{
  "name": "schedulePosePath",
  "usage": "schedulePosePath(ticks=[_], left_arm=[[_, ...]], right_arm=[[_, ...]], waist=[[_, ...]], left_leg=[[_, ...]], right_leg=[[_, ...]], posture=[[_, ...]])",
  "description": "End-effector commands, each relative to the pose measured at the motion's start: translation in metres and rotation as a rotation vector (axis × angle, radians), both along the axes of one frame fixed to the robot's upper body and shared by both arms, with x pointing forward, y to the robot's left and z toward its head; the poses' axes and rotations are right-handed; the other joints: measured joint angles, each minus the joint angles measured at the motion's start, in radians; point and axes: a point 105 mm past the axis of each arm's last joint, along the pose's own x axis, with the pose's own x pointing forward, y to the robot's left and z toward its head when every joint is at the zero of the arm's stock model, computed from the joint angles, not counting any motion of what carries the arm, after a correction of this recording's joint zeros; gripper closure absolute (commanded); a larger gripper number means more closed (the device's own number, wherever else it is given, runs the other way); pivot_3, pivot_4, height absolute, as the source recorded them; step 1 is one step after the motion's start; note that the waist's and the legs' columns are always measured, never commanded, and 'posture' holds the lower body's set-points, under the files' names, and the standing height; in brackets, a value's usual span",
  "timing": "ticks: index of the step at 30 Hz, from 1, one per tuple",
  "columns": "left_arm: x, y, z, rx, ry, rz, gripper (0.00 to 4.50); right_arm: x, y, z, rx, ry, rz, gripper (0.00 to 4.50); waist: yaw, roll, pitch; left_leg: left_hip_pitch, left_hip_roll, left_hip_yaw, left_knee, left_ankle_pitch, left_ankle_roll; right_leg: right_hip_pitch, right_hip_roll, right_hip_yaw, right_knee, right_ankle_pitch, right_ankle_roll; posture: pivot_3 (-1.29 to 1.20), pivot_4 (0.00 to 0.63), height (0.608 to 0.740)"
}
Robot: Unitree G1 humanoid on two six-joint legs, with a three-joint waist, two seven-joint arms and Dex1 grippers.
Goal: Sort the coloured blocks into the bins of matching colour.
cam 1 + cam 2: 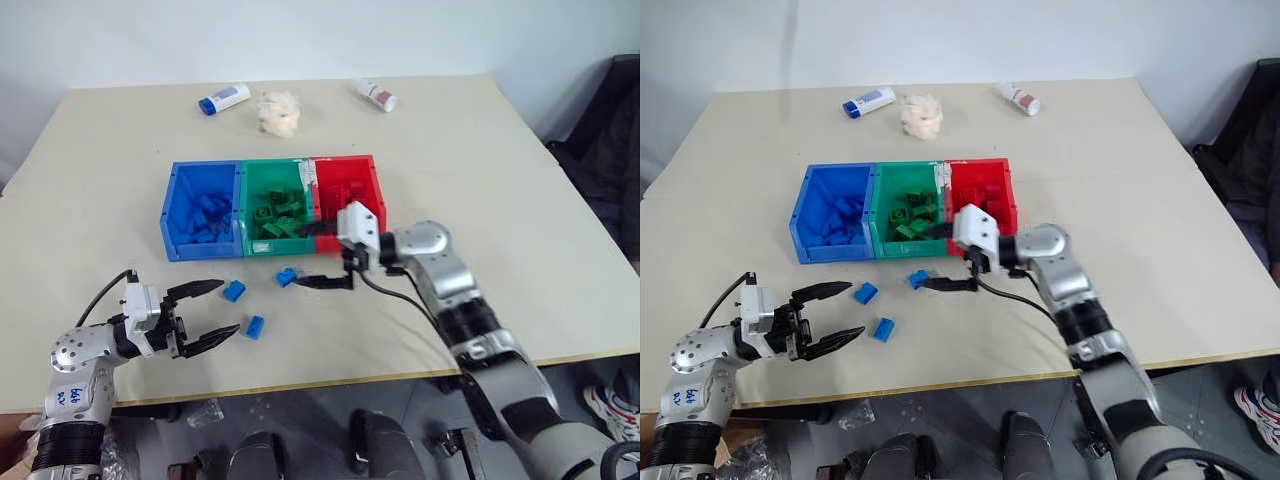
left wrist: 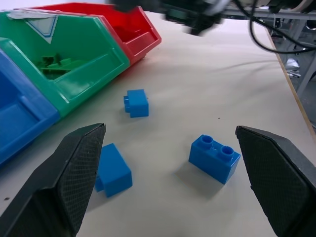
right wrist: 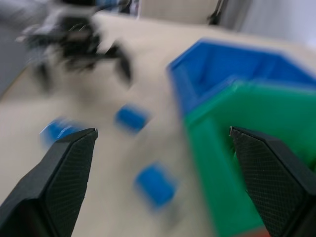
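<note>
The open fingers of my left gripper point at both nearer blue blocks (image 1: 234,290), so it should move toward the front edge and close on the front blue block (image 1: 255,327) alone.
Three joined bins stand mid-table: blue (image 1: 200,248), green (image 1: 262,245) and red (image 1: 345,160), each holding several blocks of its own colour. Three blue blocks lie on the table in front of them: one (image 1: 287,277) by the green bin, one (image 1: 234,291) further left, one (image 1: 255,326) nearest the front. My left gripper (image 1: 210,312) is open, level, just left of the two nearer blocks (image 2: 112,170) (image 2: 214,158), touching neither. My right gripper (image 1: 302,258) is open and empty in front of the green bin, its lower finger beside the first block (image 3: 155,185).
At the table's far side lie a blue-capped white bottle (image 1: 223,98), a crumpled white wad (image 1: 279,110) and a red-labelled bottle (image 1: 377,95). The table's front edge (image 1: 330,380) runs in front of my grippers. A dark chair (image 1: 610,150) stands off the right side.
</note>
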Motion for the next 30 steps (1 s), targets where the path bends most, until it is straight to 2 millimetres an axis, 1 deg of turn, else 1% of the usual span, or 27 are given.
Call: schedulePosePath(ticks=[1,4,6,9,11,13,15,18,22,27,29,30], left_arm=[[-0.005,0.006,0.004,0.01,-0.028,0.008,0.0],[-0.012,0.016,0.005,0.023,-0.028,0.047,0.0],[-0.021,0.024,0.005,0.039,-0.023,0.074,0.0],[-0.032,0.03,0.006,0.052,-0.015,0.101,0.0],[-0.051,0.038,0.005,0.069,0.008,0.141,0.0],[-0.064,0.041,0.005,0.083,0.025,0.164,0.0],[-0.081,0.042,0.006,0.09,0.042,0.203,0.0],[-0.101,0.037,0.006,0.108,0.074,0.237,0.0],[-0.113,0.021,0.008,0.094,0.079,0.265,0.0],[-0.115,0.0,0.004,0.085,0.11,0.269,0.0],[-0.113,-0.004,0.002,0.086,0.121,0.27,0.0],[-0.108,-0.014,0.001,0.088,0.115,0.251,0.0]], right_arm=[[-0.02,-0.024,-0.001,-0.055,0.014,0.043,0.04],[-0.03,-0.063,-0.015,-0.115,0.07,-0.021,0.04],[-0.034,-0.08,-0.019,-0.123,0.096,-0.05,0.04],[-0.038,-0.086,-0.02,-0.117,0.112,-0.061,0.04],[-0.037,-0.088,-0.02,-0.098,0.123,-0.056,0.04],[-0.036,-0.089,-0.019,-0.09,0.128,-0.056,0.04],[-0.03,-0.089,-0.018,-0.078,0.13,-0.067,0.04],[-0.025,-0.09,-0.017,-0.066,0.131,-0.068,0.04],[-0.02,-0.091,-0.019,-0.066,0.14,-0.067,0.04],[-0.015,-0.093,-0.022,-0.051,0.146,-0.059,0.04],[-0.013,-0.093,-0.023,-0.044,0.142,-0.06,0.04],[-0.012,-0.094,-0.023,-0.04,0.138,-0.063,0.04]], waist=[[0.001,0.0,0.0],[0.002,0.0,0.0],[0.001,0.0,0.0],[0.0,0.0,0.0],[0.0,0.0,0.0],[-0.001,0.0,0.0],[0.003,0.0,0.0],[0.003,0.0,0.001],[0.014,0.0,0.001],[0.019,0.0,0.001],[0.02,0.0,0.001],[0.021,0.0,0.001]], left_leg=[[0.0,0.0,0.0,0.0,0.0,0.0],[0.0,0.0,0.0,0.0,0.0,0.0],[0.0,0.0,0.001,0.0,0.0,0.0],[0.001,0.0,0.001,0.0,-0.001,0.0],[0.002,0.001,0.001,0.0,-0.001,0.0],[0.003,0.003,0.002,0.0,-0.002,-0.001],[0.003,0.003,0.002,0.0,-0.002,-0.001],[0.002,0.003,0.003,0.0,-0.003,-0.001],[0.003,0.003,0.003,0.001,-0.004,0.0],[0.003,0.004,0.003,0.002,-0.004,-0.001],[0.003,0.004,0.004,0.002,-0.004,-0.001],[0.003,0.004,0.004,0.002,-0.004,-0.001]], right_leg=[[0.0,0.0,0.0,0.0,0.0,0.0],[0.0,0.0,0.0,-0.001,0.0,0.0],[0.0,0.0,0.0,-0.001,0.0,0.0],[0.0,0.0,0.0,-0.002,0.0,0.0],[0.001,0.001,0.001,-0.002,0.0,-0.001],[0.001,0.002,0.002,-0.002,0.0,-0.001],[0.001,0.002,0.002,-0.002,0.0,-0.001],[0.001,0.003,0.002,-0.007,0.0,-0.001],[0.001,0.003,0.003,-0.008,0.0,-0.001],[0.001,0.004,0.003,-0.008,-0.001,-0.002],[0.001,0.004,0.003,-0.008,-0.001,-0.002],[0.001,0.004,0.003,-0.007,-0.001,-0.002]], posture=[[0.0,0.15,0.74],[0.0,0.15,0.74],[0.0,0.15,0.74],[0.0,0.15,0.74],[0.0,0.15,0.74],[0.0,0.15,0.74],[0.0,0.15,0.74],[0.0,0.15,0.74],[0.0,0.15,0.74],[0.0,0.15,0.74],[0.0,0.15,0.74],[0.0,0.15,0.74]])
